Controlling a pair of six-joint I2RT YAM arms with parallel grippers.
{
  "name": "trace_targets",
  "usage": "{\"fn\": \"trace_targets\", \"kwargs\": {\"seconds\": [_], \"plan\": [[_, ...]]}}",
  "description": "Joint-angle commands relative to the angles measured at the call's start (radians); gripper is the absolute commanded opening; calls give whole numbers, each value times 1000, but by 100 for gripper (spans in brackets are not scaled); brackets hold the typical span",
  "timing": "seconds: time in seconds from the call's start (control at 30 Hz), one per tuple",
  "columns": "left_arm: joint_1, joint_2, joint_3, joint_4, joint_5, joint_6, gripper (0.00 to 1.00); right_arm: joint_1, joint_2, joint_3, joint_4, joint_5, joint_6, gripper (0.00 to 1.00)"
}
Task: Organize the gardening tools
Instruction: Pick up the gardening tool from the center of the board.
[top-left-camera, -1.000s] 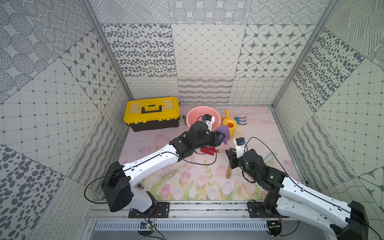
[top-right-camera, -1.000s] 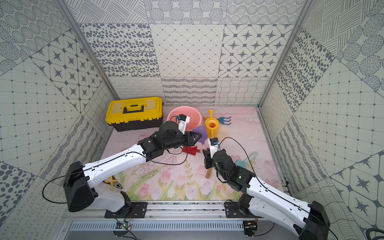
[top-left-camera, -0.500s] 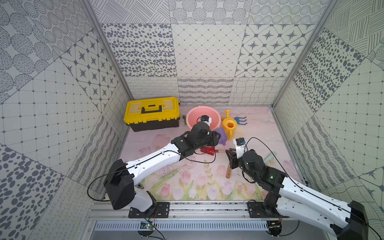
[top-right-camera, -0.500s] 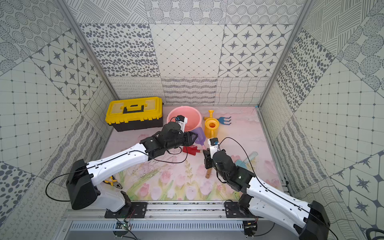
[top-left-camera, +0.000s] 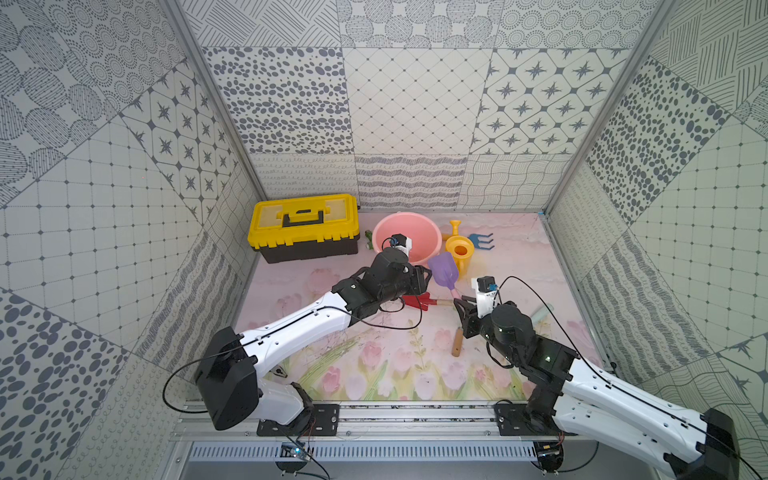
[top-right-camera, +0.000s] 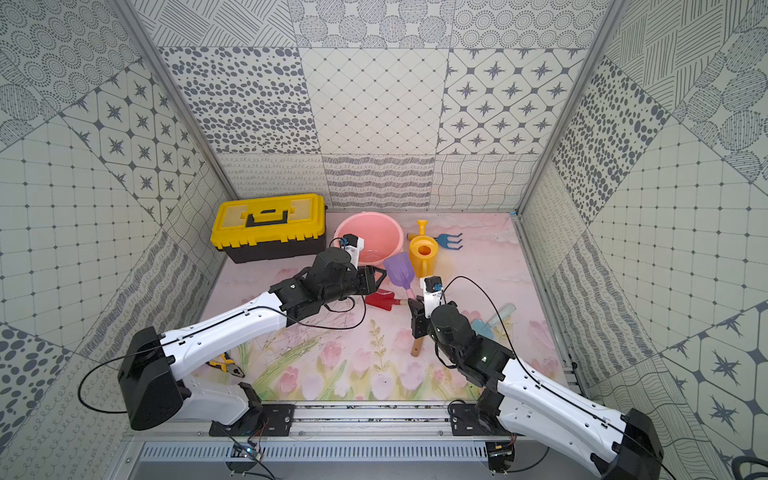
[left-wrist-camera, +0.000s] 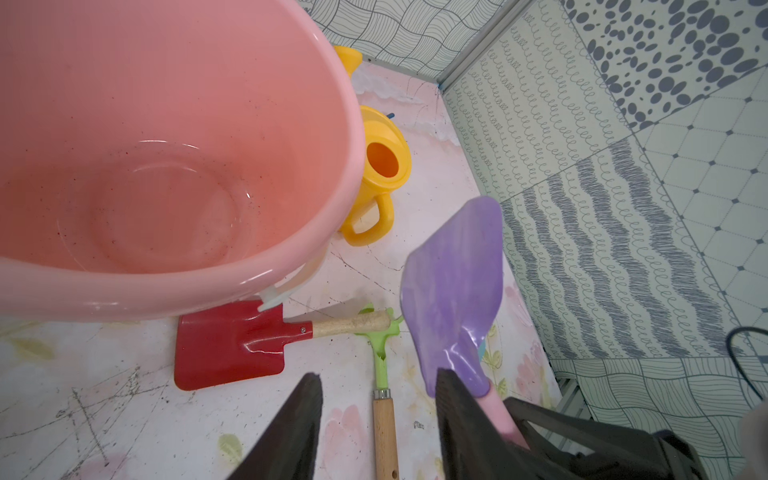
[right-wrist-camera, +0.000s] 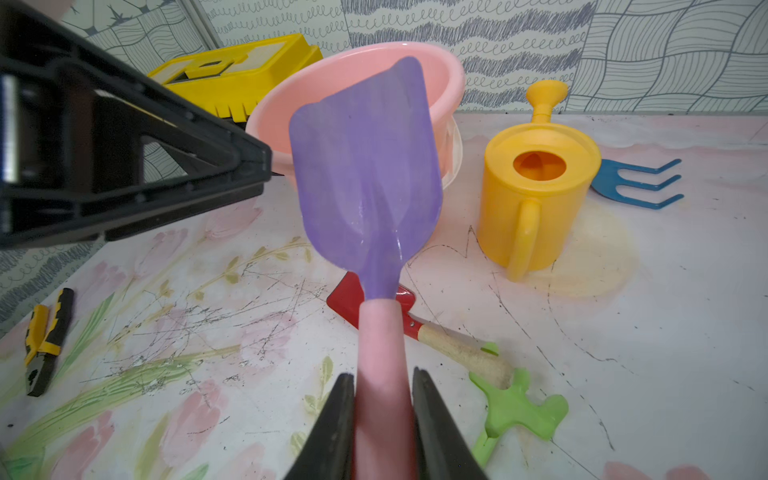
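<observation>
The robot's right gripper has the purple scoop by the pink handle (top-left-camera: 454, 293), so the left gripper should take hold of the blade (top-left-camera: 442, 269) and lower the scoop into the bucket with its handle first.
My right gripper (right-wrist-camera: 384, 376) is shut on the pink handle of the purple scoop (right-wrist-camera: 365, 166), which it holds off the mat with the blade toward the pink bucket (top-left-camera: 405, 216). The left gripper (left-wrist-camera: 378, 376) stands open beside the scoop (left-wrist-camera: 453, 291), with the blade outside its jaws and only mat between its fingers. Under them lie the red spade (left-wrist-camera: 232, 345) and the green rake (left-wrist-camera: 380, 336), its head against the spade's wooden handle. The blue fork (top-left-camera: 482, 242) lies at the back right, and the light-blue trowel (top-right-camera: 494, 320) lies right of the right arm.
A yellow watering can (top-left-camera: 459, 251) stands between the bucket and the fork. The yellow-and-black toolbox (top-left-camera: 303, 226) sits shut at the back left. Pliers (top-right-camera: 226, 365) lie on the mat by the left arm's base. Patterned walls close in three sides.
The left arm has shifted slightly by the bucket, its gripper still open beside the scoop's blade. The right gripper has held the scoop in place.
</observation>
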Motion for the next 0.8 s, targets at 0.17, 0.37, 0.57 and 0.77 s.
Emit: {"fn": "trace_targets", "kwargs": {"seconds": [0.17, 0.37, 0.57, 0.77], "plan": [[33, 52, 3, 211, 175, -78, 47, 3, -35, -25, 120, -126, -23, 8], [37, 58, 10, 220, 182, -77, 0, 5, -46, -30, 128, -132, -26, 9], [37, 21, 36, 171, 159, -33, 0, 4, -53, -29, 120, -112, -18, 65], [38, -38, 149, 58, 54, 126, 0, 4, -73, -32, 103, -59, 6, 97]]}}
